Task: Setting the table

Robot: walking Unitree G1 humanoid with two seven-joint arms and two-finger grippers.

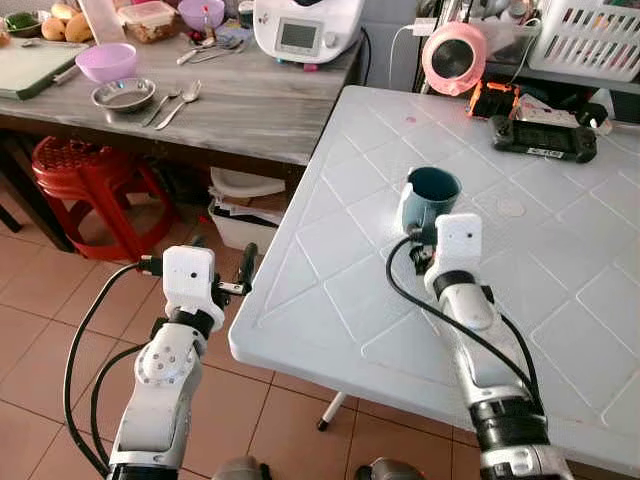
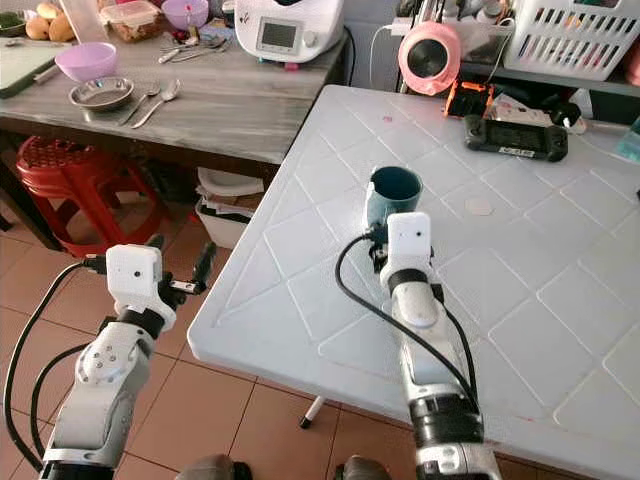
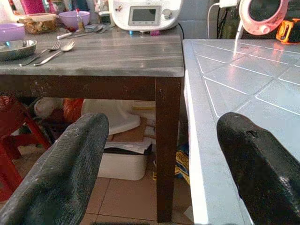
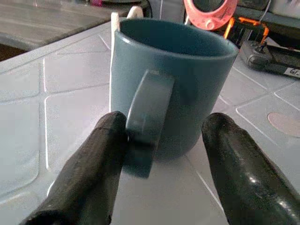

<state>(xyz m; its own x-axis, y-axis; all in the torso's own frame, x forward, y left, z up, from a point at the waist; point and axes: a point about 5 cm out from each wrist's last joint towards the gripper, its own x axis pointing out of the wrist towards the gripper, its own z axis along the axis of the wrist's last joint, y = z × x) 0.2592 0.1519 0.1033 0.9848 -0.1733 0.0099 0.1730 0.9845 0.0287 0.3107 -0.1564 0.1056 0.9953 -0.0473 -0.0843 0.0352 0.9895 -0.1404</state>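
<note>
My gripper will bring the white piece (image 1: 405, 205) along when it lifts the teal mug, because the white piece sits tight against the mug's side up to the mug's rim (image 1: 410, 183).
A teal mug (image 1: 432, 195) stands upright on the white plastic table (image 1: 330, 250), its handle (image 4: 145, 117) facing my right wrist camera. My right gripper (image 4: 166, 124) is open around that handle: one finger (image 4: 101, 154) touches the handle's side, the other finger (image 4: 229, 150) sits beside the mug's base. My left gripper (image 1: 222, 262) hangs open over the floor, just off the white table's left edge, with nothing between its fingers (image 3: 70, 164). On the wooden table (image 1: 250, 100) lie a spoon and fork (image 1: 178, 100), a metal bowl (image 1: 123, 95) and a purple bowl (image 1: 106, 61).
A white kitchen appliance (image 1: 305, 28) stands at the back of the wooden table. A pink round device (image 1: 453, 55), a black game controller (image 1: 543, 137) and a white basket (image 1: 590, 35) sit at the white table's far side. A red stool (image 1: 85, 180) and boxes (image 1: 240, 215) are under the wooden table.
</note>
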